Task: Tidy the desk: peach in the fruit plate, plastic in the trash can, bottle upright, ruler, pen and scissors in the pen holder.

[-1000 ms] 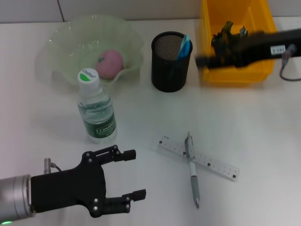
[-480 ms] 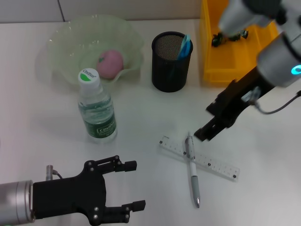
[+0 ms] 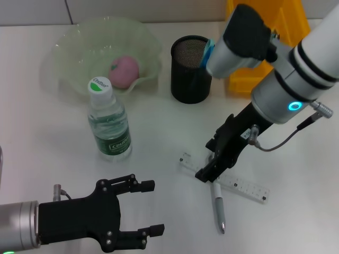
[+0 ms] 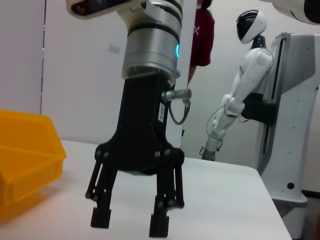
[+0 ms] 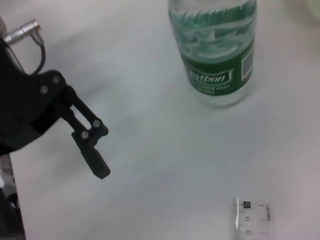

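Note:
The ruler's end [image 3: 185,158] nearest the bottle is free of the pen, so my right gripper goes on going down toward that end [image 3: 193,164] until its fingers are on both sides of the ruler.
A clear ruler [image 3: 243,186] lies on the white desk with a silver pen [image 3: 218,203] across it. My right gripper [image 3: 208,163] is open and hovers low over the ruler's left end and the pen's top. The left wrist view shows it [image 4: 130,222] with fingers apart. The ruler's end [image 5: 255,217] shows in the right wrist view. The bottle [image 3: 108,124] stands upright. The peach [image 3: 123,71] lies in the green fruit plate [image 3: 69,47]. Blue-handled scissors [image 3: 207,53] stand in the black pen holder [image 3: 189,74]. My left gripper [image 3: 148,207] is open and empty at the front left.
The yellow trash bin [image 3: 291,18] stands at the back right, mostly hidden behind my right arm; its contents are hidden. The bottle [image 5: 215,55] and a left gripper finger [image 5: 90,145] show in the right wrist view. A white humanoid robot [image 4: 245,90] stands beyond the desk.
My right arm has swung from over the yellow bin down and forward to the ruler and pen. My left gripper has stayed at the front left, open.

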Controlling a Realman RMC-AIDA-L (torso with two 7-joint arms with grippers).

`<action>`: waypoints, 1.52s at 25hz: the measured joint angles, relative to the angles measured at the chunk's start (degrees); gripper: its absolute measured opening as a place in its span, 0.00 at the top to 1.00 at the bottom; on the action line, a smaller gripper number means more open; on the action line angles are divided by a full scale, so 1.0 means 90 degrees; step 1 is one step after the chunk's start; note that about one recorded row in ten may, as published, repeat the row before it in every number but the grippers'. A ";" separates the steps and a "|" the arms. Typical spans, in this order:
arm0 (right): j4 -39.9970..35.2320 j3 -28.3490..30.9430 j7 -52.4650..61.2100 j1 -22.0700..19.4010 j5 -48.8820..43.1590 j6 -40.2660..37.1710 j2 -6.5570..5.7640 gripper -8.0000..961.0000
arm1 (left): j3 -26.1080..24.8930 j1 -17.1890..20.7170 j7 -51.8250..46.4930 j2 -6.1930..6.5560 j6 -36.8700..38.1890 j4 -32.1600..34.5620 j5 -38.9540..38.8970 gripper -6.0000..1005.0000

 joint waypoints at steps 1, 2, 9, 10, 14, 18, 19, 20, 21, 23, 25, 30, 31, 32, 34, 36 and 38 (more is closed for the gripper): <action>0.0063 -0.0061 -0.0011 0.0003 0.0000 0.0057 0.0000 0.16 | 0.0000 -0.0001 -0.0001 0.0000 -0.0016 -0.0001 0.0004 0.21; 0.0114 -0.0122 -0.0021 0.0004 0.0000 0.0133 0.0000 0.16 | 0.0000 -0.0001 -0.0002 0.0001 -0.0032 -0.0001 0.0004 0.21; 0.0374 -0.0591 -0.0057 -0.0020 -0.0029 0.0677 0.0008 0.17 | 0.0018 0.0013 -0.0002 0.0010 -0.0050 -0.0002 0.0005 0.21; 0.0426 -0.0652 -0.0057 -0.0009 -0.0030 0.0766 0.0008 0.17 | 0.0031 0.0008 -0.0003 0.0010 -0.0050 -0.0003 0.0004 0.21; 0.0544 -0.0949 0.0011 0.0002 -0.0043 0.1146 0.0010 0.17 | 0.0047 0.0000 -0.0003 0.0010 -0.0050 -0.0003 0.0008 0.21; 0.0617 -0.1102 0.0058 0.0022 -0.0053 0.1309 0.0010 0.17 | 0.0054 -0.0007 -0.0003 0.0006 -0.0050 -0.0002 0.0011 0.21; 0.0617 -0.1102 0.0058 0.0022 -0.0053 0.1309 0.0010 0.17 | 0.0057 -0.0011 -0.0003 0.0004 -0.0049 -0.0003 0.0013 0.21; 0.0618 -0.1106 0.0059 0.0023 -0.0049 0.1328 0.0010 0.18 | 0.0058 -0.0013 -0.0003 0.0004 -0.0049 -0.0003 0.0013 0.21; 0.0619 -0.1111 0.0061 0.0024 -0.0045 0.1343 0.0010 0.18 | 0.0059 -0.0013 -0.0002 0.0003 -0.0049 -0.0003 0.0013 0.21; 0.0624 -0.1184 0.0068 0.0025 -0.0044 0.1381 0.0010 0.18 | 0.0059 -0.0014 -0.0003 0.0002 -0.0047 -0.0003 0.0013 0.21; 0.0627 -0.1278 0.0091 0.0026 -0.0048 0.1417 0.0010 0.18 | 0.0059 -0.0014 -0.0003 0.0000 -0.0047 -0.0003 0.0013 0.21; 0.0770 -0.1652 0.0234 0.0110 -0.0128 0.1607 0.0010 0.18 | 0.0059 -0.0017 -0.0003 0.0000 -0.0058 -0.0003 0.0012 0.21; 0.0815 -0.1691 0.0268 0.0147 -0.0134 0.1645 0.0009 0.19 | 0.0059 -0.0020 -0.0003 0.0000 -0.0061 -0.0003 0.0012 0.21; 0.0853 -0.1724 0.0298 0.0175 -0.0136 0.1673 0.0009 0.19 | 0.0059 -0.0022 -0.0003 -0.0001 -0.0063 -0.0002 0.0012 0.21; 0.0864 -0.1759 0.0326 0.0189 -0.0140 0.1709 0.0008 0.23 | 0.0059 -0.0023 -0.0003 -0.0001 -0.0066 -0.0002 0.0012 0.21; 0.0826 -0.1766 0.0336 0.0189 -0.0140 0.1708 0.0009 0.30 | 0.0059 -0.0023 -0.0002 0.0000 -0.0068 -0.0002 0.0012 0.21; 0.0748 -0.1765 0.0360 0.0183 -0.0140 0.1709 0.0010 0.38 | 0.0059 -0.0023 -0.0003 -0.0001 -0.0069 -0.0002 0.0012 0.21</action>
